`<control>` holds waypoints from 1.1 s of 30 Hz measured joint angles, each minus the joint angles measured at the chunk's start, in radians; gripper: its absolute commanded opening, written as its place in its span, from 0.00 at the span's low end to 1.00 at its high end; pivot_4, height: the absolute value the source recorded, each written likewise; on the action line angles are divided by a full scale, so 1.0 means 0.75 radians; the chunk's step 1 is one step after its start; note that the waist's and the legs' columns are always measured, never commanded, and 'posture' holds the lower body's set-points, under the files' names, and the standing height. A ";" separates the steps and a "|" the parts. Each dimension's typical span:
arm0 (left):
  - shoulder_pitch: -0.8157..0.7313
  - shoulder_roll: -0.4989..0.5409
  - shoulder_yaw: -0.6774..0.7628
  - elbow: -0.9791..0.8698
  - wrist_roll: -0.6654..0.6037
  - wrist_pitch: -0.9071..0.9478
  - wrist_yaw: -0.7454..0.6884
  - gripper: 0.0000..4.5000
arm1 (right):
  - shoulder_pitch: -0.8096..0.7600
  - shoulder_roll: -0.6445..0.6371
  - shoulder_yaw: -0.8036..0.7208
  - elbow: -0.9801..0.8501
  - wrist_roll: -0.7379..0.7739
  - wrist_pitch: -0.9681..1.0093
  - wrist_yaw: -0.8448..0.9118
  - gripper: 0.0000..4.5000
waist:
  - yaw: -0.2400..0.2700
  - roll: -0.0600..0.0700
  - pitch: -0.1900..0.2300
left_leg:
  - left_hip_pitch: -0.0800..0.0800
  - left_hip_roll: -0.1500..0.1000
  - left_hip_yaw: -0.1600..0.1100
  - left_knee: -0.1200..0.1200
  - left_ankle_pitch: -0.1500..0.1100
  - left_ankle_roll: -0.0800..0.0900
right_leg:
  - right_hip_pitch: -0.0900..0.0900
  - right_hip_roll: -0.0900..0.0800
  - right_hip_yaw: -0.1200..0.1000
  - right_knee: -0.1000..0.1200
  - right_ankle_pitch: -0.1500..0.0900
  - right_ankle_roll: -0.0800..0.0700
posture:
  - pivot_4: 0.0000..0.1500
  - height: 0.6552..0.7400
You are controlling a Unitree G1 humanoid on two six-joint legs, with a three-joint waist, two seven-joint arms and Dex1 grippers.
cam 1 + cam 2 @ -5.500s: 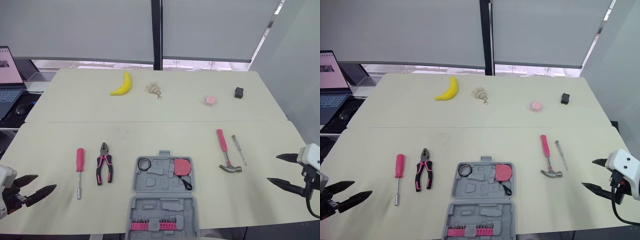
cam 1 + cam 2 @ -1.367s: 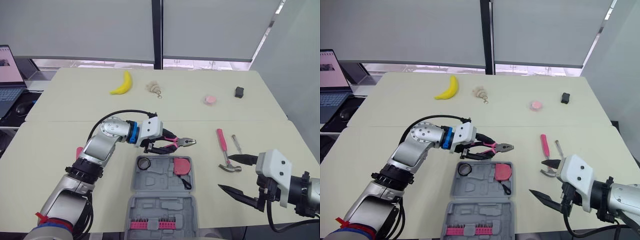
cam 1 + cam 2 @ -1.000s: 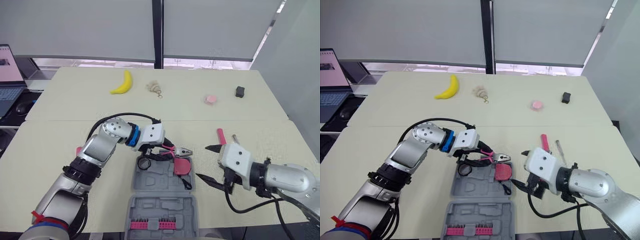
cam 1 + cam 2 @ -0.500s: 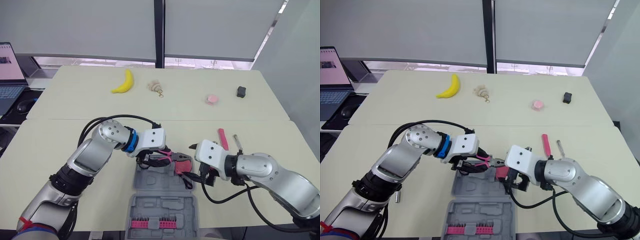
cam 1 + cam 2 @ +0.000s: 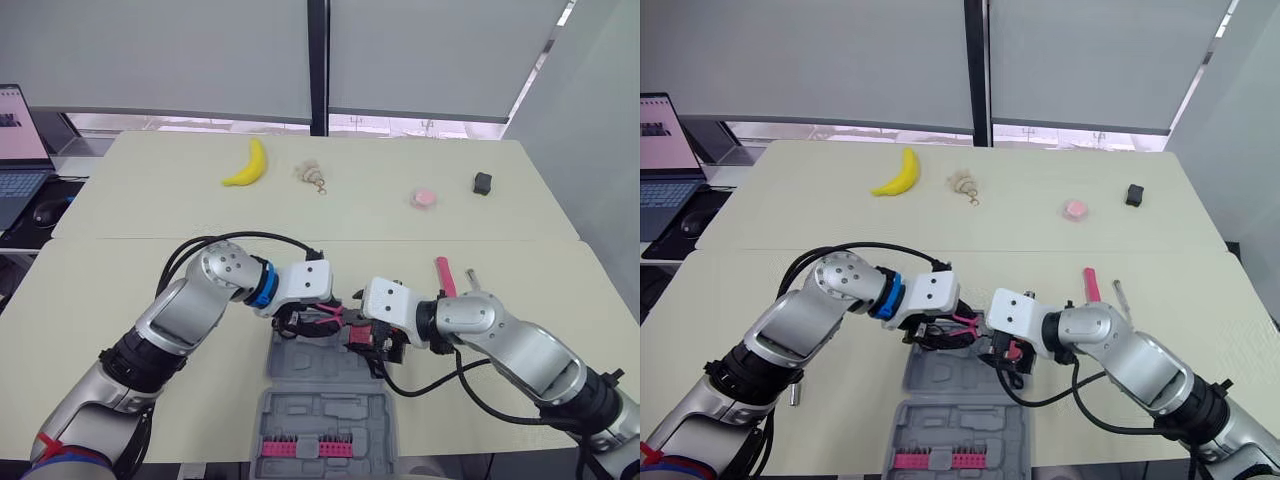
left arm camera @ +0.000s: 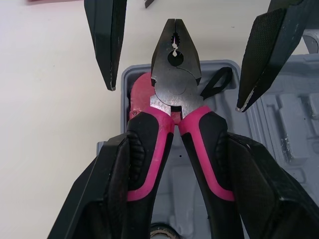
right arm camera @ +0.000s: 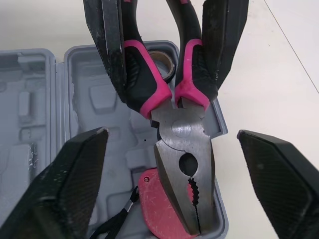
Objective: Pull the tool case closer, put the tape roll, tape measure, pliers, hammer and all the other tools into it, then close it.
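My gripper will lower the pliers (image 7: pixel 182 128), and they will lie flat beside the tool case's hinge, because the tape roll and tape measure leave a long empty part of the tool case (image 7: pixel 101 127) there.
The grey tool case (image 5: pixel 325 400) lies open at the table's front middle. My left gripper (image 6: pixel 177 149) is shut on the pink-and-black pliers (image 6: pixel 174 74), holding them by the handles just above the case's far half. My right gripper (image 7: pixel 172 132) is open, with one finger on each side of the pliers' head and not touching it. Under the pliers, a red tape measure (image 7: pixel 164 209) and a black tape roll (image 7: pixel 162 62) sit in the case. To the right of the case, a pink-handled hammer (image 5: pixel 443 272) and a small screwdriver (image 5: pixel 470 275) lie on the table, partly hidden by my right arm.
On the far table are a banana (image 5: pixel 246 167), a small beige keyring (image 5: pixel 310 177), a pink round object (image 5: pixel 421 199) and a small black object (image 5: pixel 482 183). A laptop (image 5: pixel 20 120) stands off the left edge. A screwdriver shaft (image 5: pixel 792 395) shows under my left arm.
My right gripper has moved left and now straddles the pliers' head. My left gripper, already holding the pliers, has brought them from the case's far edge over the case.
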 measured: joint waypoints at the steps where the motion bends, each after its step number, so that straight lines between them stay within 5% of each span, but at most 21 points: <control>1: 0.000 0.000 0.000 -0.002 0.000 0.000 0.000 0.54 | 0.000 0.003 0.000 0.003 -0.007 -0.007 0.008 0.71 | 0.000 0.000 0.000 | 0.000 0.000 0.000 0.000 0.000 0.000 | 0.000 0.000 0.000 0.000 0.000 0.000 | 1.00 1.00; 8: 0.001 0.009 -0.005 -0.018 0.001 -0.006 0.000 0.54 | 0.000 0.015 -0.001 0.016 -0.060 -0.038 0.045 0.28 | 0.000 0.000 0.000 | 0.000 0.000 0.000 0.000 0.000 0.000 | 0.000 0.000 0.000 0.000 0.000 0.000 | 1.00 1.00; 20: 0.017 0.025 -0.005 -0.018 0.002 -0.047 0.004 0.54 | 0.000 0.040 -0.001 0.024 -0.109 -0.038 0.085 0.27 | 0.000 0.000 0.000 | 0.000 0.000 0.000 0.000 0.000 0.000 | 0.000 0.000 0.000 0.000 0.000 0.000 | 1.00 1.00; 21: 0.026 0.026 0.001 -0.016 -0.007 -0.062 0.000 0.70 | 0.000 0.040 -0.001 0.023 -0.112 -0.039 0.091 0.27 | 0.000 0.000 0.000 | 0.000 0.000 0.000 0.000 0.000 0.000 | 0.000 0.000 0.000 0.000 0.000 0.000 | 1.00 1.00; 26: 0.091 0.107 0.137 0.018 -0.126 -0.166 -0.062 1.00 | 0.005 -0.001 -0.015 -0.007 -0.118 -0.035 0.119 0.27 | -0.002 0.001 0.001 | 0.000 0.001 0.000 0.000 0.000 0.000 | -0.001 0.000 -0.001 0.001 0.000 0.000 | 1.00 1.00; 33: 0.269 0.237 0.381 0.108 -0.276 -0.359 -0.170 1.00 | 0.013 -0.117 -0.049 -0.100 -0.146 -0.035 0.176 0.27 | -0.001 0.002 0.001 | 0.001 0.001 0.002 0.000 0.000 0.000 | -0.001 -0.001 -0.002 0.001 0.000 0.000 | 1.00 1.00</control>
